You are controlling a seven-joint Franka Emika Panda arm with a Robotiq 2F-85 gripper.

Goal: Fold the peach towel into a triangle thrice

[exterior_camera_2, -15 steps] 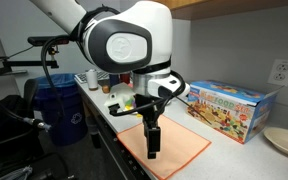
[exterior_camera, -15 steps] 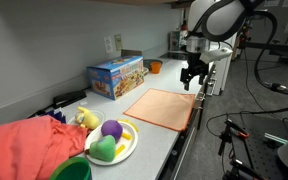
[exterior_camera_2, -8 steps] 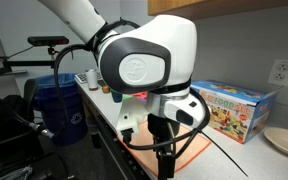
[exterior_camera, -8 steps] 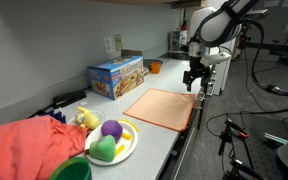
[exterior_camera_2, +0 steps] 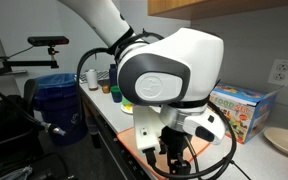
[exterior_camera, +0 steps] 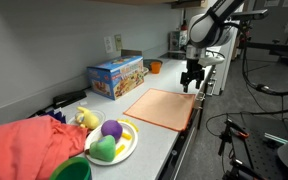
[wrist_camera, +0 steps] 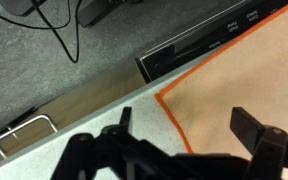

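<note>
The orange hem (wrist_camera: 178, 127) near the peach towel's corner (wrist_camera: 162, 99) is between my open fingers, so my gripper should keep going down until the fingers touch the cloth, then close.
The peach towel (exterior_camera: 160, 107) lies flat and unfolded on the white counter, a square with a darker orange hem. My gripper (exterior_camera: 191, 83) hangs open just above the towel's far corner by the counter's front edge. In the wrist view the towel (wrist_camera: 234, 70) fills the right side, and its hemmed corner lies just right of centre. The gripper (wrist_camera: 189, 135) straddles the hem there, black fingers (wrist_camera: 256, 128) wide apart and nothing between them. In an exterior view the arm hides most of the towel (exterior_camera_2: 143, 138), and the gripper itself is not clear.
A colourful box (exterior_camera: 116, 76) stands behind the towel against the wall, with an orange cup (exterior_camera: 156, 67) beyond it. Nearer are a plate of toy fruit (exterior_camera: 111, 142), a green cup (exterior_camera: 72, 170) and a bulky coral-red cloth (exterior_camera: 24, 148). A blue bin (exterior_camera_2: 59, 108) stands by the counter.
The arm has shifted slightly along the counter toward the towel's far corner and now blocks more of the close exterior view. The gripper has stayed open and the towel has not moved.
</note>
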